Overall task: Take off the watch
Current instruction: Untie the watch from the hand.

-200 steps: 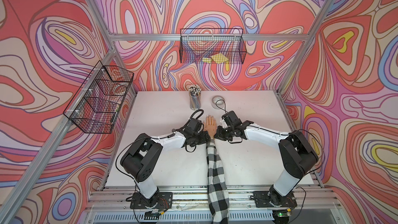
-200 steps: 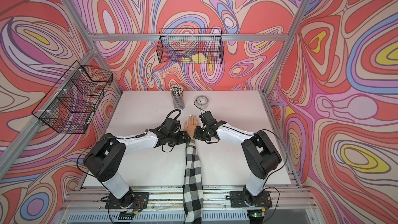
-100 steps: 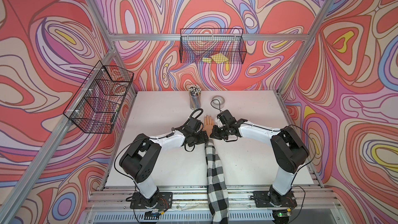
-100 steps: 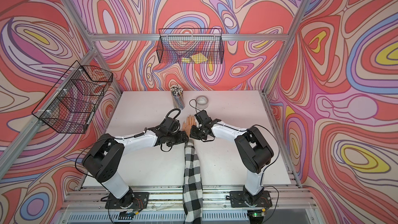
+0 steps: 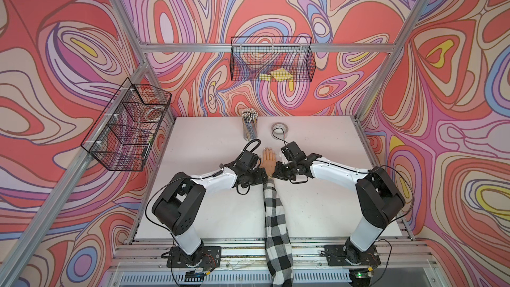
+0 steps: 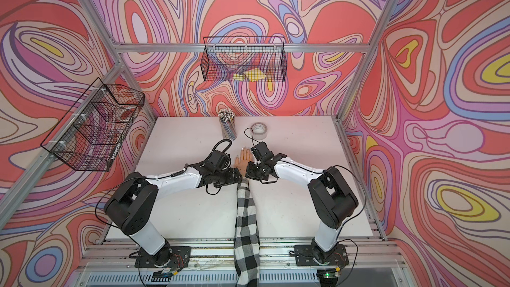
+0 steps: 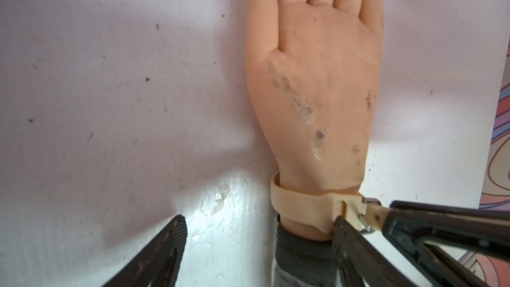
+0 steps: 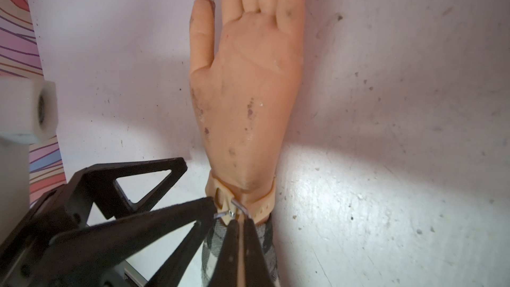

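Observation:
The strap's sleeve-side edge (image 7: 325,232) alone touches my left gripper's finger, so next I move that finger onto the strap (image 7: 340,208) next to the buckle while my right gripper holds the strap's loose end.
The watch (image 7: 303,202) has a cream-beige strap and is wrapped round the wrist of the mannequin hand (image 5: 268,160), which lies flat on the table. Its dial does not show. My right gripper (image 8: 242,222) is shut on the strap's loose tail beside the metal buckle (image 8: 238,207). In the left wrist view this right gripper (image 7: 386,215) comes in from the side, pinching the tail. My left gripper (image 7: 258,222) is open and straddles the wrist. One of its fingers (image 7: 345,233) presses the strap at the buckle, and the other hovers above the table. In both top views the two grippers meet over the wrist and hide the watch.
A black-and-white checked sleeve (image 5: 276,222) runs from the wrist to the table's front edge. A cup of pencils (image 5: 250,128) and a grey tape roll (image 5: 280,128) stand behind the hand. Wire baskets hang on the back wall (image 5: 271,62) and the left wall (image 5: 128,125).
The right arm's elbow swung inward a little and back out, while its gripper stayed at the wrist. The left arm has not visibly moved.

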Tool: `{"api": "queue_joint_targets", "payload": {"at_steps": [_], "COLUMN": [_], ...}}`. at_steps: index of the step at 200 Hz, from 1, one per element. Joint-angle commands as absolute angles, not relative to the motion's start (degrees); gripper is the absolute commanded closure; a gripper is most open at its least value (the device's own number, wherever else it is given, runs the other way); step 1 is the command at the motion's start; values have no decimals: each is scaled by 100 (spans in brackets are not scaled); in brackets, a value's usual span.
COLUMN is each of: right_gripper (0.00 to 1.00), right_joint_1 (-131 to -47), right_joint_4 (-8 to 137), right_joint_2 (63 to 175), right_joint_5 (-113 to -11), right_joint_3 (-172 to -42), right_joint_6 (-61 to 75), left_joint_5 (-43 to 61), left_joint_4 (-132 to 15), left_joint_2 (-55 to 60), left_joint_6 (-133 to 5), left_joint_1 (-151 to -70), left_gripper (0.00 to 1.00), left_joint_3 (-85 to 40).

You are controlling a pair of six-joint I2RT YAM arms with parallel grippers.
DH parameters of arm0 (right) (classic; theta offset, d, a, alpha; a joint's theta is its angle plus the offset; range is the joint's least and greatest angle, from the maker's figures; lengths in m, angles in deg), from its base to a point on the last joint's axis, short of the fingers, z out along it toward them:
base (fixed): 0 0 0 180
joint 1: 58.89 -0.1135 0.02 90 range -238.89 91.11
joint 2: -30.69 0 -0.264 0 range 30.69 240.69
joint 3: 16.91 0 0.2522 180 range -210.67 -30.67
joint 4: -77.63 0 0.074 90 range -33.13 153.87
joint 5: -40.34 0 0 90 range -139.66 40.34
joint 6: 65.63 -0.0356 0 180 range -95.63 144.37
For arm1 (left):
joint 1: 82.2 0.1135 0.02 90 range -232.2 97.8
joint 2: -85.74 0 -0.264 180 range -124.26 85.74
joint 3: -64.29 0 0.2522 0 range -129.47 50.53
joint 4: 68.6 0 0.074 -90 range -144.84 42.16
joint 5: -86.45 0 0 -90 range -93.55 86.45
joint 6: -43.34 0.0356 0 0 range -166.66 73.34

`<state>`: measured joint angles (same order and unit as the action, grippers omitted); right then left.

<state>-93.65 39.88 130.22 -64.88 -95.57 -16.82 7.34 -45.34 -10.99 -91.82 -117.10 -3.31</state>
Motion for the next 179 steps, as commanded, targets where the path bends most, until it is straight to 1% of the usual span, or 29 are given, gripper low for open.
{"api": "queue_joint_targets", "payload": {"at_steps": [1, 72, 179], "right_gripper": [100, 100, 100], "right_joint_1": [-9368, -9376, -9374], "right_joint_4": [3862, 3957, 4040], "right_joint_2": [12812, 12903, 12913], "right_joint_5": [-6349, -6438, -6461], "right_joint_3": [-9526, -9562, -9527], "right_joint_6": [-1581, -1567, -1592], "left_joint_5": [493, 859, 1079], "left_joint_4": [-4063, -4262, -4561], "left_joint_2": [-969, -549, -1307], "left_joint_6": [-9107, -9165, -9350], "left_joint_1": [-11675, -11674, -11793], "left_gripper": [16, 16, 17], "left_joint_3": [-307, -681, -991]}}
